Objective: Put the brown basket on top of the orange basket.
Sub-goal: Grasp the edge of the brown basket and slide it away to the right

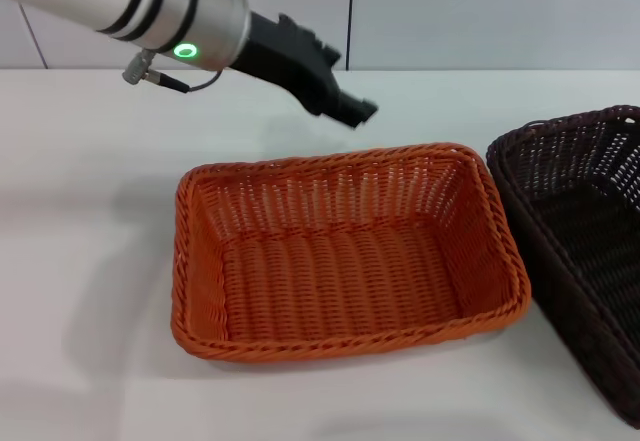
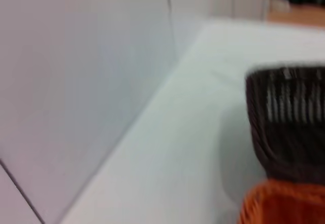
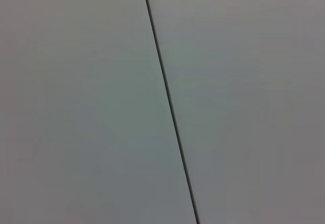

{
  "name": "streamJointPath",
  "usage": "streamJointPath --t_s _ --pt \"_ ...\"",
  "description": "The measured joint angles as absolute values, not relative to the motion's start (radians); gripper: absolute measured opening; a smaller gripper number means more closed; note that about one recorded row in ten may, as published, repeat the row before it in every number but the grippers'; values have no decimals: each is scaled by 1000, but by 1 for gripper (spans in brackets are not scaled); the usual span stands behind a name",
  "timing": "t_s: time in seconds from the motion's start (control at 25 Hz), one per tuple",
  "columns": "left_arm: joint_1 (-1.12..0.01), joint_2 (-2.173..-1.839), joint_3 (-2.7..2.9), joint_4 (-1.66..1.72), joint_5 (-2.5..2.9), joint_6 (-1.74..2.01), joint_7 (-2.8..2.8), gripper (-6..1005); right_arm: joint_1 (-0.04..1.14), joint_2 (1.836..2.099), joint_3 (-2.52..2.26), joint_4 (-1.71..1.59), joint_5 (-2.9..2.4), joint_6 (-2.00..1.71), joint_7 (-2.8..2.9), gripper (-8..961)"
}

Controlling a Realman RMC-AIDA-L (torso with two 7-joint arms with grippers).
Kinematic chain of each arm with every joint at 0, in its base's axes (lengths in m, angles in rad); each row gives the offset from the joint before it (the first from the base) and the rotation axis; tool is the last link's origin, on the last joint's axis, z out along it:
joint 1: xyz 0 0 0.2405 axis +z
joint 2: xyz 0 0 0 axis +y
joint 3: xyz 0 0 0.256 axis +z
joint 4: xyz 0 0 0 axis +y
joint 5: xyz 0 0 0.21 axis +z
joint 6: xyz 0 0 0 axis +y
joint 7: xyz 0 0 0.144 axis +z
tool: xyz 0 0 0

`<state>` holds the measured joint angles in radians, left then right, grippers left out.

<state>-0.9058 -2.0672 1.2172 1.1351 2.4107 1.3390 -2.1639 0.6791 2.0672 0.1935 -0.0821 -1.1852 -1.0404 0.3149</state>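
Next, I back my left gripper off while my right gripper first turns the brown basket squarer [image 1: 600, 196], because the brown basket's long side [image 1: 566, 279] slants away from the orange basket.
The orange basket [image 1: 340, 261] sits empty on the white table, in the middle of the head view. The brown basket [image 1: 590, 221] stands right beside it on the right, partly cut off by the picture edge, also empty. My left gripper [image 1: 350, 108] hangs in the air above the table just behind the orange basket's far rim, pointing toward the brown basket and touching neither. The left wrist view shows the brown basket [image 2: 289, 117] and a corner of the orange basket [image 2: 284, 203]. My right gripper is out of view; its wrist view shows only a wall panel.
The white table [image 1: 90, 211] stretches to the left and front of the baskets. A light panelled wall [image 1: 480, 11] stands right behind the table's far edge.
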Motion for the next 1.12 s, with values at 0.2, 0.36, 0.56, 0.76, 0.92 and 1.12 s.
streamJointPath --t_s 0.2,0.36,0.56,0.76,0.92,1.12 --pt "-752 -2066 1226 1146 2129 1121 -2025 834 689 2030 80 -121 -1225 -1040 485 556" --pt "-625 -2068 1297 1101 1794 931 -1804 834 684 2008 -77 -199 -1235 -1040 679 556" --pt "-542 -2068 1330 1014 1434 873 -1490 834 638 1978 -424 -448 -1282 -1038 1072 556" --pt "-536 -2064 1336 887 1227 886 -1313 834 623 1893 -584 -597 -1523 -1063 1379 557" --pt "-536 -2066 1336 874 1212 888 -1293 834 664 1810 -612 -768 -1949 -1220 1641 557" --pt "-556 -2068 1336 832 1179 885 -1286 834 742 1781 -599 -866 -2298 -1376 1697 557"
